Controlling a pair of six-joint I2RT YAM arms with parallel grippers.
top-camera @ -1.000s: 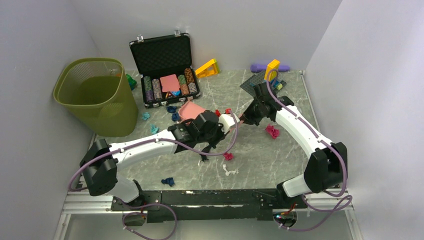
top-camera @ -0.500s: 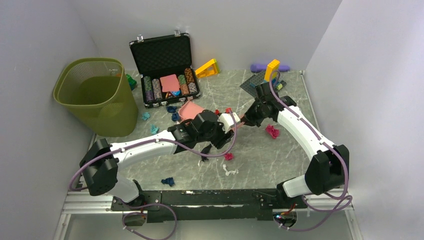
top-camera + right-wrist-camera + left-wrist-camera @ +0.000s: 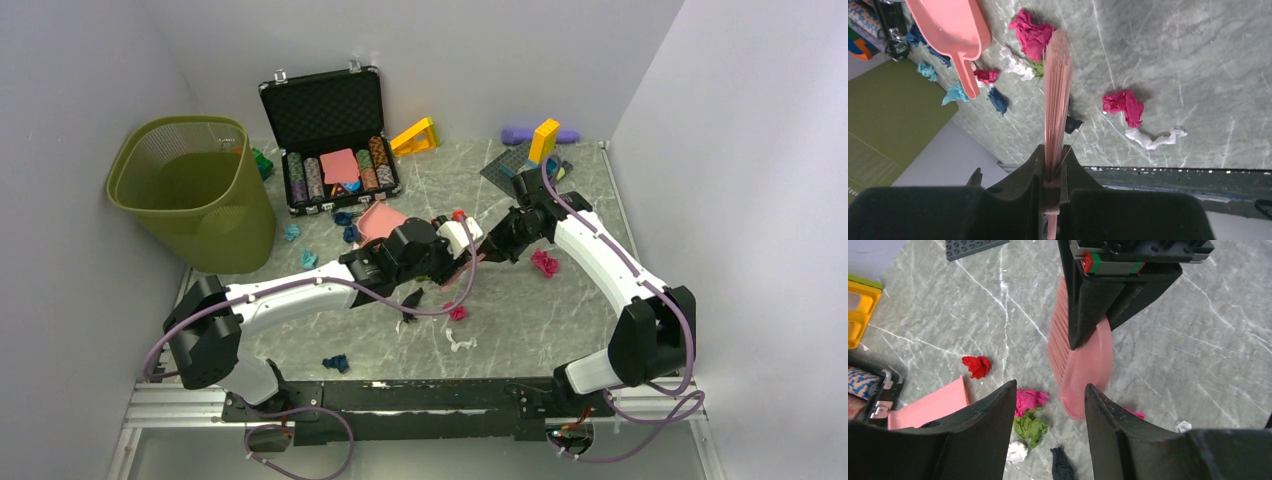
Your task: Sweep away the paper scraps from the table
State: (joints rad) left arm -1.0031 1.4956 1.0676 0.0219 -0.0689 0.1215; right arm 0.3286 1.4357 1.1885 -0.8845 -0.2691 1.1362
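Note:
My right gripper is holding the pink brush across its bristles, so I should take the pink brush's handle with my left gripper before sweeping the scraps.
Paper scraps lie scattered over the grey-green marble table. A magenta scrap, a green one, a white one and a black one sit below my left gripper, which hangs open and empty above them. My right gripper is shut on a pink brush, whose bristles point down toward the table, just in front of the left fingers. More scraps lie near it: a red-pink one and a white strip. A pink dustpan rests on the table.
An olive mesh bin stands at the left. An open black chip case sits at the back. Yellow toy pieces and a dark baseplate lie near the rear wall. Further scraps: magenta, blue, teal.
My left gripper has gone from shut to open and shifted slightly to the right. The brush stays in the right gripper, which has moved a little toward the front.

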